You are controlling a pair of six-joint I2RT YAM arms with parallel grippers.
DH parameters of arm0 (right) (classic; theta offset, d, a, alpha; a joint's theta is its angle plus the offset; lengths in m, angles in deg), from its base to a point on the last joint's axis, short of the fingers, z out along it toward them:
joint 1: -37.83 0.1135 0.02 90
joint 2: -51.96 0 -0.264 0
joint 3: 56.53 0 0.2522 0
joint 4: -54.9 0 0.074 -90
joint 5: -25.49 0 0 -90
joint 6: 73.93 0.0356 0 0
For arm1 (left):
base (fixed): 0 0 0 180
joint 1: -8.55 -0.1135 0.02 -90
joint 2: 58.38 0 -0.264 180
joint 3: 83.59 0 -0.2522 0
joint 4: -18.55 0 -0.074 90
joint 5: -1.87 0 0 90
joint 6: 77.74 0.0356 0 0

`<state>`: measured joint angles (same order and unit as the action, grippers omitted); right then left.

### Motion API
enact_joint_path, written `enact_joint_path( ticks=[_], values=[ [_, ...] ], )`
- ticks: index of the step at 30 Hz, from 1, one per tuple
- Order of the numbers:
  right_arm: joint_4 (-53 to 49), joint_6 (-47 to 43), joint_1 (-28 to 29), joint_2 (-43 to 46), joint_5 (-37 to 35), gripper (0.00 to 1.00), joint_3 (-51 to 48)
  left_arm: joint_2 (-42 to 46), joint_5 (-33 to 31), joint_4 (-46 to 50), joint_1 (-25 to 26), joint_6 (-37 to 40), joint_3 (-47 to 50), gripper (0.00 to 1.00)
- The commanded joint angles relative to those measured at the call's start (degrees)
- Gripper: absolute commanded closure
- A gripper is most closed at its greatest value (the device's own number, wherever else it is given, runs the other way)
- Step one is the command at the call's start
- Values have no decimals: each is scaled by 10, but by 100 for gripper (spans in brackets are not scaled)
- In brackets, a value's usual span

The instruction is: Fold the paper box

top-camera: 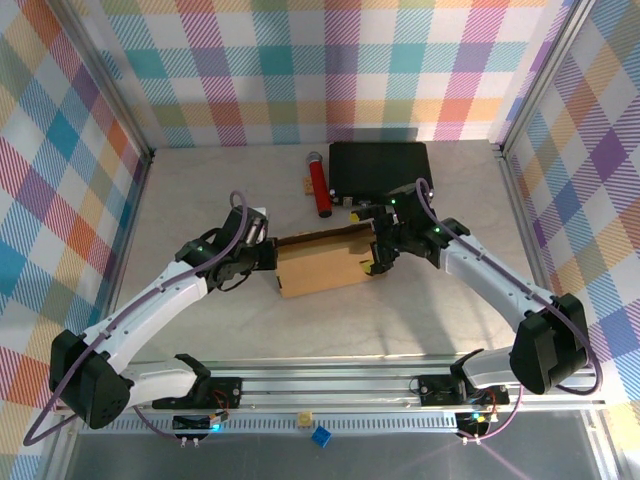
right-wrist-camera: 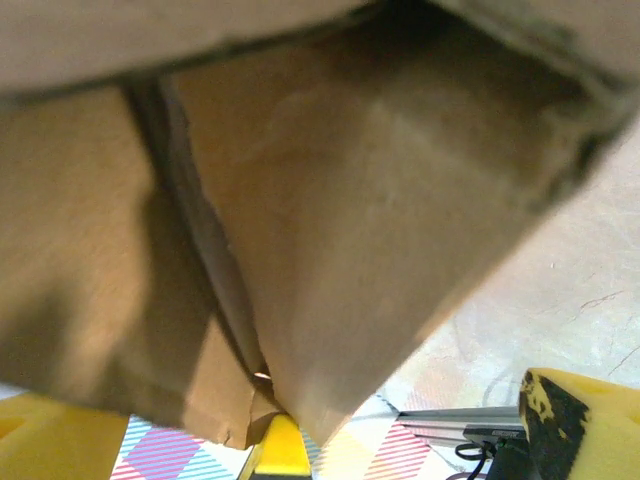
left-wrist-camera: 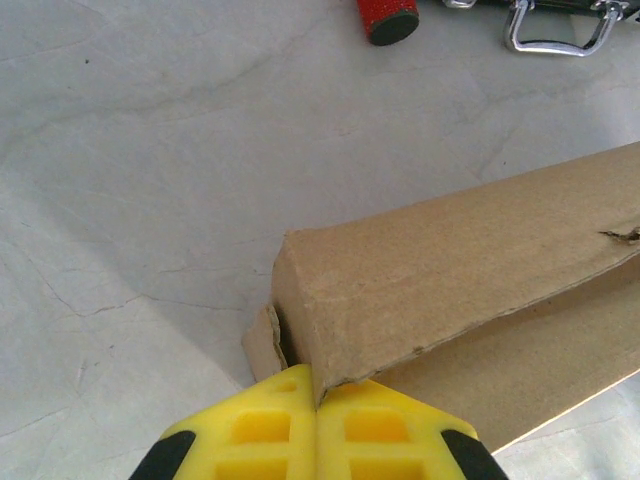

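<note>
Next, my left gripper retreats, opens wide and straddles the box's end, as it sits shut at the box's raised side, from which the box's end (top-camera: 283,269) flap (left-wrist-camera: 263,346) gapes.
The paper box (top-camera: 325,262) is plain brown cardboard, partly folded, lying mid-table. My left gripper (top-camera: 268,258) is at its left end. In the left wrist view the yellow fingers (left-wrist-camera: 250,430) are shut together on the lower corner edge of a raised cardboard wall (left-wrist-camera: 450,260). My right gripper (top-camera: 382,256) is at the box's right end. In the right wrist view its yellow fingertips (right-wrist-camera: 590,415) stand wide apart, and cardboard flaps (right-wrist-camera: 350,220) hang between them and hide most of the scene. The right gripper (right-wrist-camera: 315,440) is open.
A black hard case (top-camera: 380,168) sits just behind the box, its metal handle (left-wrist-camera: 560,35) close by. A red cylinder (top-camera: 319,186) lies to the case's left. Checked walls enclose the table on three sides. An aluminium rail (top-camera: 330,385) runs along the near edge.
</note>
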<state>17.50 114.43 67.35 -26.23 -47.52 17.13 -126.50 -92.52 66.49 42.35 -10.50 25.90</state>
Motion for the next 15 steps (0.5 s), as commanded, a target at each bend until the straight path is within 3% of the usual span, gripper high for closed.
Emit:
enact_joint_path(
  ticks=[1,15],
  values=[
    [34,9,-7,3,2,5,-18,6,-9,15,16,10,19,100],
    [65,4,-9,0,4,30,-50,28,-20,6,43,5,32,100]
  ],
)
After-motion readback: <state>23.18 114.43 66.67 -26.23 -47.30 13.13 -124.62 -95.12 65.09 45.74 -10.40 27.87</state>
